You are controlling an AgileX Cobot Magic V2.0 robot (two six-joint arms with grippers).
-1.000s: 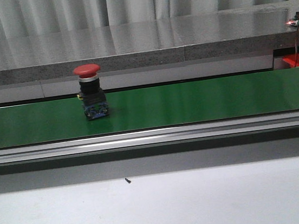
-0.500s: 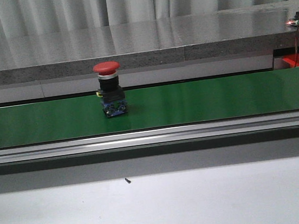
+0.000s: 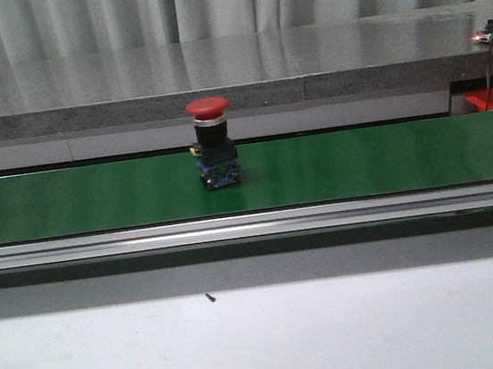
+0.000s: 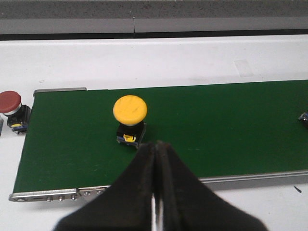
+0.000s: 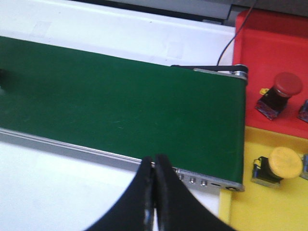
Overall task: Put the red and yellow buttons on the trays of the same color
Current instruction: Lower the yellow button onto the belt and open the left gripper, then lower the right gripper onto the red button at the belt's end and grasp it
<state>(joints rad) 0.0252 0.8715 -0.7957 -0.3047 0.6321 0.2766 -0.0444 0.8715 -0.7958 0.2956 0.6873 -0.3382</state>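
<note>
The robot's right gripper should pick the red button [image 3: 208,109] up off the belt, because the red tray [image 5: 269,62] is past the end of the belt, out of the left gripper's reach.
A red button [image 3: 213,144] on a black and blue base stands upright on the green belt [image 3: 361,161], left of centre in the front view. In the left wrist view a yellow button [image 4: 130,115] stands on the belt just beyond my left gripper [image 4: 156,144], which is shut and empty. Another red button [image 4: 10,106] sits off the belt's end. My right gripper [image 5: 154,159] is shut and empty over the belt's near rail. Beyond the belt's end, the red tray [image 5: 262,43] holds a red button [image 5: 279,94] and the yellow tray [image 5: 260,211] holds a yellow button [image 5: 279,166].
A grey ledge [image 3: 232,69] runs behind the belt, and a white table [image 3: 266,344] lies in front. A thin cable [image 5: 231,33] crosses the red tray's corner. Parts of more buttons [image 5: 304,110] show at the trays' edge.
The red button has travelled to the right along the belt, about a hundred pixels in the front view over the second. A small dark part of another object has come into that view at the left edge.
</note>
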